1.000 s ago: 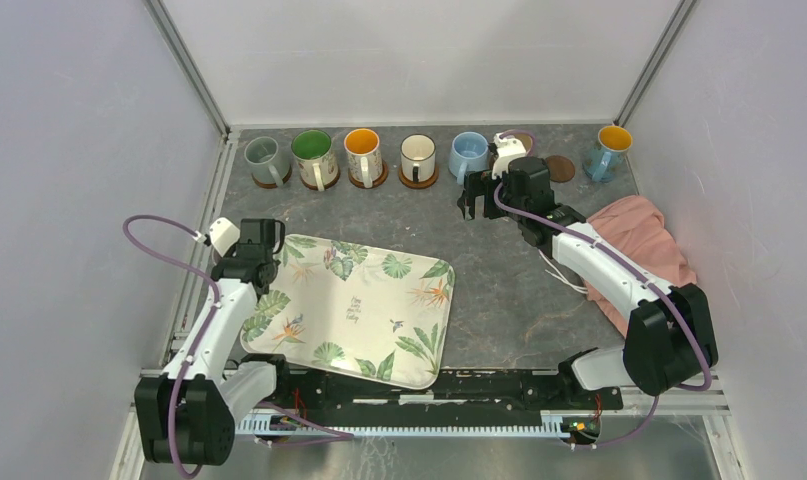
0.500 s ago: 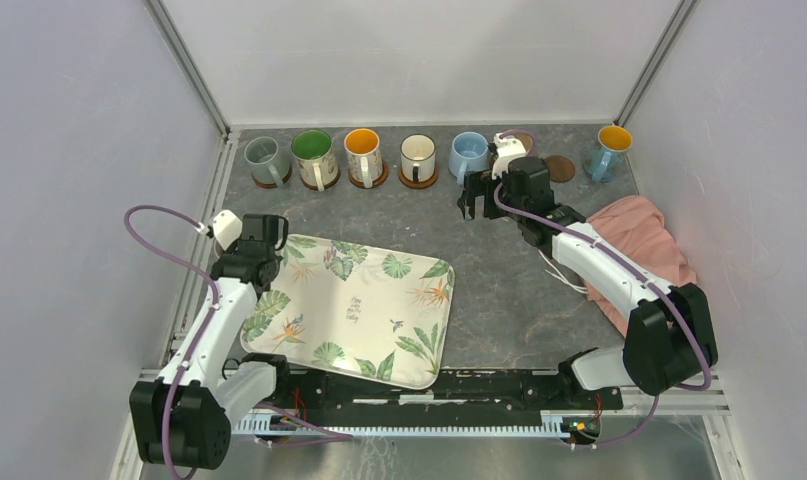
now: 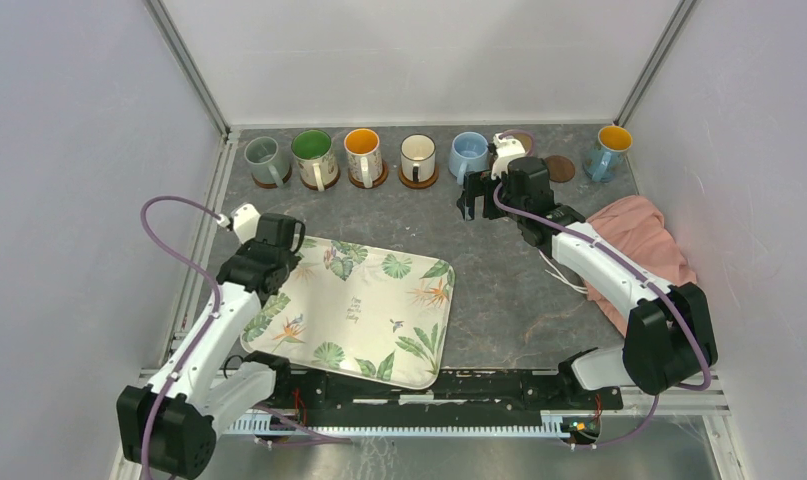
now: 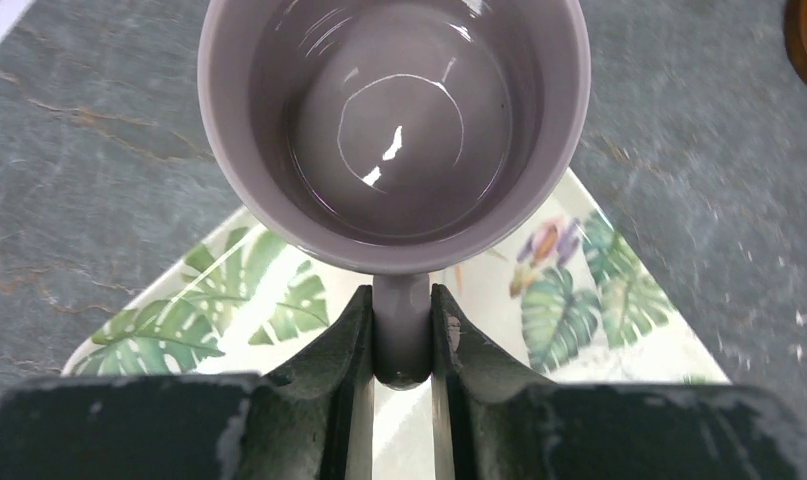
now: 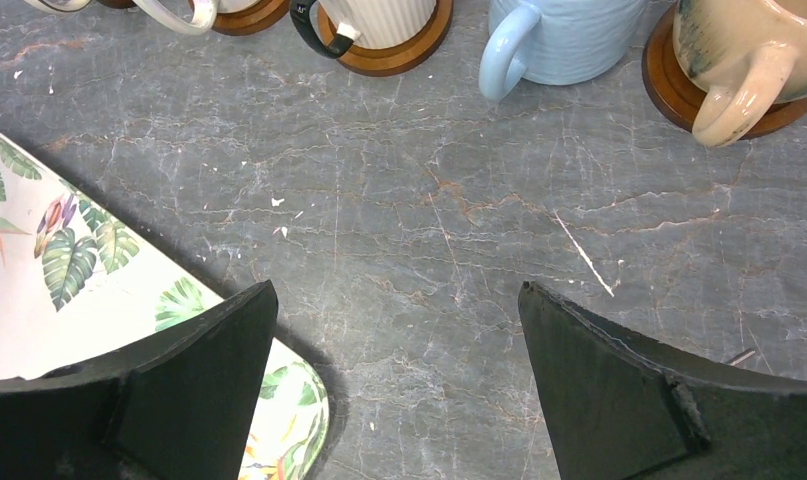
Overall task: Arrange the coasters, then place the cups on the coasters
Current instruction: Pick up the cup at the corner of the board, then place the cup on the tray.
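The greyish-purple cup is hanging upright by its handle. My left gripper should go on carrying it to the tray's clear middle until the cup's base sits there.
My left gripper is shut on the handle of a greyish-purple cup, which hangs upright and empty over the far left corner of the leaf-print tray. In the top view that gripper hides the cup. Along the back stand the grey-green, floral, orange-inside, cream and light blue cups, all but the light blue one on brown coasters. A tan cup sits on its coaster. My right gripper hangs open and empty over the stone top in front of them.
A dark brown coaster lies bare at the back right, beside a blue cup with an orange inside. A pink cloth lies bunched at the right. The large tray fills the near middle. Walls close in on three sides.
My left arm has swung right and away from the wall, carrying the greyish-purple cup over the tray's corner. The right arm has not moved.
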`<action>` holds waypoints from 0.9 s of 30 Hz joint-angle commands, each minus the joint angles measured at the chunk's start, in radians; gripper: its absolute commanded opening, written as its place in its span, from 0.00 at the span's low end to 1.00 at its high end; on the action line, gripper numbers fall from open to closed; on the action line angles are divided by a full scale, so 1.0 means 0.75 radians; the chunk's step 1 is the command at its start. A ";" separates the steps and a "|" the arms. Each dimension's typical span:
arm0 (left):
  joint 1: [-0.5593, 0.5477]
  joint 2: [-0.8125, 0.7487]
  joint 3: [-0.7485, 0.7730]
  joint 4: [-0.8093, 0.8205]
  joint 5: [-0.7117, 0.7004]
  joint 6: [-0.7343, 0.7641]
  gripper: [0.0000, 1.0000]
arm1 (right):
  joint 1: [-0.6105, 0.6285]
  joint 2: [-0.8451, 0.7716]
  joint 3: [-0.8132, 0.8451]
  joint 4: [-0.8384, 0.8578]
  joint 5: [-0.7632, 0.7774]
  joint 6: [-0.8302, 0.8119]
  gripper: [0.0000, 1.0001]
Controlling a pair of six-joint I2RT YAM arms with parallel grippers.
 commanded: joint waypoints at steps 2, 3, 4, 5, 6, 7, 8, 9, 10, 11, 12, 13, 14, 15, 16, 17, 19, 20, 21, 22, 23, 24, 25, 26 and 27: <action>-0.198 -0.062 0.060 0.043 -0.041 -0.058 0.02 | 0.008 0.012 0.010 0.048 -0.021 -0.003 0.98; -0.244 -0.062 0.051 0.035 -0.050 -0.093 0.02 | 0.008 0.010 0.009 0.050 -0.019 -0.003 0.98; -0.301 -0.058 0.041 0.024 -0.063 -0.134 0.02 | 0.007 0.012 0.009 0.053 -0.021 0.000 0.98; -0.362 -0.051 0.034 0.010 -0.079 -0.178 0.02 | 0.007 0.015 0.009 0.053 -0.021 0.001 0.98; -0.427 -0.045 0.028 -0.001 -0.104 -0.227 0.02 | 0.007 0.018 0.009 0.055 -0.025 0.002 0.98; -0.498 -0.035 0.027 -0.014 -0.132 -0.273 0.02 | 0.008 0.023 0.009 0.059 -0.026 0.003 0.98; -0.563 -0.021 0.029 -0.031 -0.160 -0.320 0.02 | 0.010 0.029 0.011 0.058 -0.026 0.003 0.98; -0.629 -0.007 0.034 -0.045 -0.188 -0.360 0.02 | 0.010 0.033 0.013 0.057 -0.027 0.003 0.98; -0.691 0.012 0.037 -0.057 -0.213 -0.406 0.02 | 0.011 0.036 0.013 0.054 -0.027 0.004 0.98; -0.748 0.032 0.042 -0.065 -0.235 -0.446 0.02 | 0.012 0.036 0.012 0.053 -0.024 0.003 0.98; -0.800 0.056 0.047 -0.066 -0.250 -0.478 0.02 | 0.015 0.033 0.011 0.052 -0.021 0.001 0.98; -0.845 0.085 0.055 -0.066 -0.264 -0.509 0.02 | 0.015 0.030 0.009 0.051 -0.014 0.003 0.98; -0.890 0.116 0.066 -0.067 -0.278 -0.538 0.02 | 0.018 0.028 0.009 0.049 -0.010 -0.001 0.98; -0.946 0.151 0.078 -0.071 -0.290 -0.575 0.02 | 0.019 0.026 0.009 0.048 -0.004 -0.003 0.98; -0.981 0.184 0.091 -0.077 -0.302 -0.595 0.02 | 0.019 0.023 0.009 0.047 -0.001 -0.002 0.98; -1.015 0.222 0.104 -0.081 -0.310 -0.625 0.02 | 0.019 0.023 0.010 0.044 0.002 -0.005 0.98; -1.063 0.287 0.124 -0.089 -0.317 -0.686 0.02 | 0.022 0.021 0.009 0.043 0.004 -0.004 0.98; -1.087 0.323 0.130 -0.087 -0.321 -0.722 0.02 | 0.022 0.021 0.009 0.042 0.006 -0.005 0.98; -1.106 0.348 0.135 -0.086 -0.326 -0.747 0.02 | 0.022 0.023 0.009 0.040 0.006 -0.005 0.98; -1.123 0.371 0.139 -0.081 -0.327 -0.764 0.02 | 0.025 0.023 0.009 0.040 0.007 -0.005 0.98; -1.138 0.393 0.145 -0.074 -0.327 -0.776 0.02 | 0.027 0.023 0.009 0.039 0.009 -0.005 0.98; -1.150 0.415 0.147 -0.061 -0.321 -0.783 0.02 | 0.027 0.023 0.009 0.039 0.012 -0.007 0.98; -1.159 0.437 0.151 -0.052 -0.314 -0.792 0.02 | 0.029 0.025 0.009 0.041 0.014 -0.007 0.98; -1.167 0.458 0.154 -0.042 -0.307 -0.797 0.02 | 0.033 0.025 0.009 0.041 0.017 -0.007 0.98; -1.173 0.477 0.156 -0.030 -0.298 -0.798 0.02 | 0.032 0.022 0.010 0.039 0.019 -0.009 0.98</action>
